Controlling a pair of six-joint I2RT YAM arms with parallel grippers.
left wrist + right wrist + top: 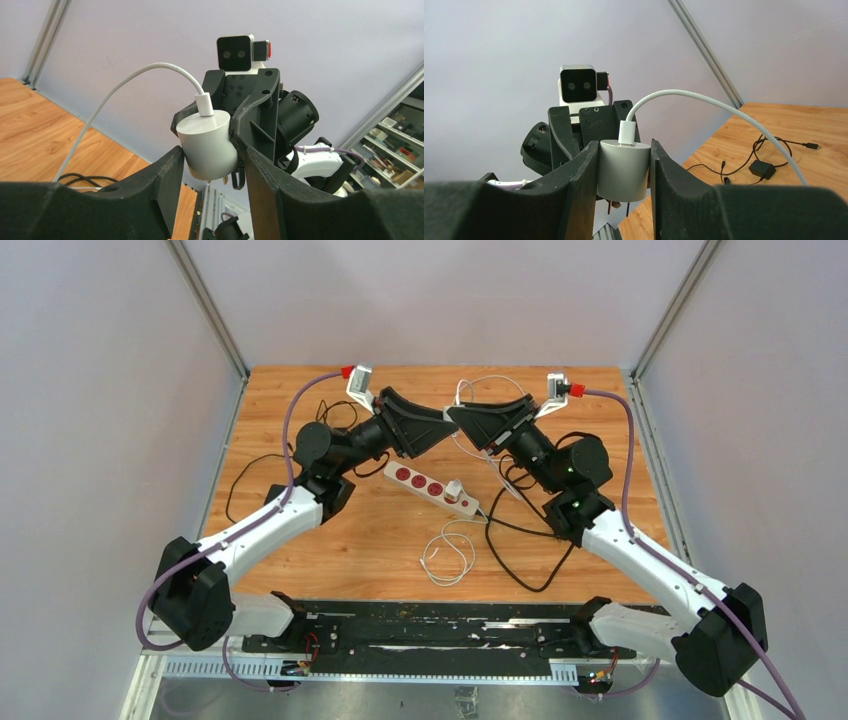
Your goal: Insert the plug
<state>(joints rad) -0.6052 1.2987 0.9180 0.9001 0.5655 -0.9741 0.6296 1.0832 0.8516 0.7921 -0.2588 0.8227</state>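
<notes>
I should hold the plug in my left gripper while my right gripper grabs it from the cable end (627,133), because the plug's pins (226,179) point across my right gripper's fingers.
The plug (207,142) is a round white charger with a white cable (125,85) coming out of its top and metal pins underneath. It hangs in the air between both grippers. My right gripper (624,150) is shut on the plug (623,170), one finger on each side. My left gripper (212,155) faces it from the other side with its jaws round the plug's lower part. Its left finger (170,170) is at the plug's side, and a narrow gap shows at the other. In the top view the two grippers (447,418) meet above the power strip (430,487), and the plug is hidden there.
The white power strip with red sockets lies on the wooden table (300,540). A small white adapter (453,488) sits in its near end. A loose white cable coil (447,555) and black cables (520,560) lie nearby. A black adapter (760,168) rests on the wood.
</notes>
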